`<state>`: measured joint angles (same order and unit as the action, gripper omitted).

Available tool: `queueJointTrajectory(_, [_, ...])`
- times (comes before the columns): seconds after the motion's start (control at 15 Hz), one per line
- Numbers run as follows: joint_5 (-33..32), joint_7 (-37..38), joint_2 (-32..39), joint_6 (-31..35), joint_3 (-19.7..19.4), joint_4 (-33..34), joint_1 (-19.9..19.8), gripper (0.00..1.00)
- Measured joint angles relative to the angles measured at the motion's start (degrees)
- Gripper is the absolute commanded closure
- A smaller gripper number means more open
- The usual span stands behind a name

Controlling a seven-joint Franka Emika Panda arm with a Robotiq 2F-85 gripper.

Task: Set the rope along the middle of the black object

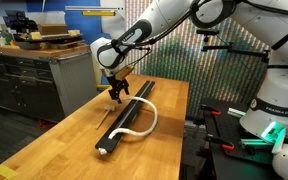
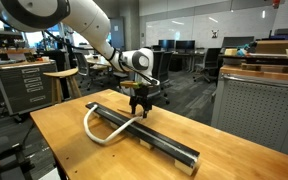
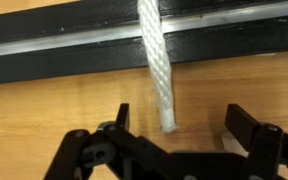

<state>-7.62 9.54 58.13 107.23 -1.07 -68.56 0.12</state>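
My gripper needs to grab the rope's end and pull it to the black object's empty end, as the rope bends off the black object and crosses it.
The black object is a long flat bar lying lengthwise on the wooden table; it also shows in the other exterior view and across the top of the wrist view. The white rope curls in a loop beside and over the bar. In the wrist view the rope crosses the bar and its end rests on the wood. My gripper is open, fingers straddling the rope's end without touching it. In both exterior views it hovers just beside the bar.
The wooden table has free surface on both sides of the bar. A metal cabinet with boxes stands behind. A barred panel and equipment stand at the table's far side. Office desks and chairs are in the background.
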Motion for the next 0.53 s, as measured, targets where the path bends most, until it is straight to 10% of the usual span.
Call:
queueJointTrajectory(0.4, [1.5,0.0,-0.5,0.0,0.0,1.5,-1.0,0.68])
queueJointTrajectory(0.53, [1.5,0.0,-0.5,0.0,0.0,1.5,-1.0,0.3])
